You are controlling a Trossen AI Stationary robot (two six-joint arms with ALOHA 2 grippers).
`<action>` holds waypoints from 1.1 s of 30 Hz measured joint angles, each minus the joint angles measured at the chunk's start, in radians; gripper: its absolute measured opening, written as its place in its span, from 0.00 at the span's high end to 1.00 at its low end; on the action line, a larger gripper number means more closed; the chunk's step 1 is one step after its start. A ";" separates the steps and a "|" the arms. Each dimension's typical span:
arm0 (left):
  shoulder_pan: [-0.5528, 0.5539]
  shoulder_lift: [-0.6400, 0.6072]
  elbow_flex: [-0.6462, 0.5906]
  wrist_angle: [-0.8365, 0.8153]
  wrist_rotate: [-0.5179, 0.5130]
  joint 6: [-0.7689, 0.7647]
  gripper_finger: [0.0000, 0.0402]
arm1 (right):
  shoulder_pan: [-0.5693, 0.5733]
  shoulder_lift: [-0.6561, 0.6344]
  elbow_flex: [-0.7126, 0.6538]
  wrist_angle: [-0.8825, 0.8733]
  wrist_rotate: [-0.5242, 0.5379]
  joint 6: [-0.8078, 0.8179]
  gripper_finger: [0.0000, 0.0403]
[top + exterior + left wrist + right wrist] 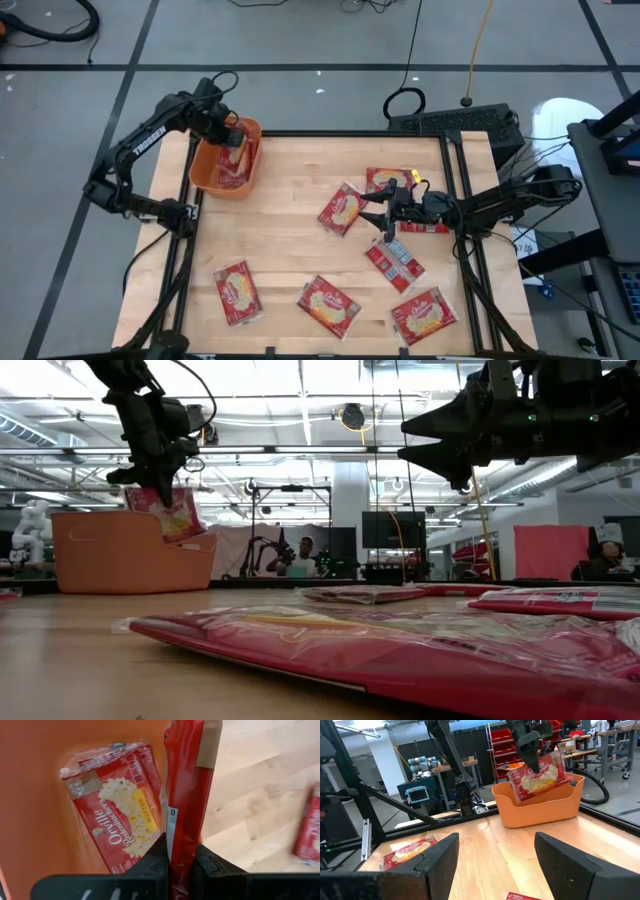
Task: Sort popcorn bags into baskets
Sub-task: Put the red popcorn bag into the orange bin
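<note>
I go on lowering my left gripper until its fingers go past the basket's rim and then let go, because the held popcorn bag's lower part is hanging inside the orange basket's rim.
An orange basket stands at the table's far left corner. Two popcorn bags lie inside it, one on top of the other. My left gripper hangs over the basket, shut on a third popcorn bag whose lower part dips below the basket's rim. My right gripper hovers open and level over the table's right middle, with nothing between its fingers. Several more popcorn bags lie flat on the table, among them one just left of the right gripper. My left gripper pinches the upper end of the red bag between its two fingers, one on each flat face. The fingers come from above, pointing steeply down. The bag hangs below them, its lower part inside the basket; whether it touches the basket's floor I cannot tell.
Loose bags lie at the far right, under the right gripper and along the near edge. Bare wood shows in the table's middle. A dark frame runs around the table's edges.
</note>
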 joint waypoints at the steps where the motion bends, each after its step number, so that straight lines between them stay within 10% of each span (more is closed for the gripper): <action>1: -0.004 0.005 -0.009 0.005 -0.010 -0.007 0.92 | 0.000 0.000 0.000 0.000 0.000 0.000 0.38; 33: -0.022 0.019 -0.253 0.279 -0.084 -0.073 0.85 | 0.000 0.000 0.000 -0.012 0.000 -0.017 0.38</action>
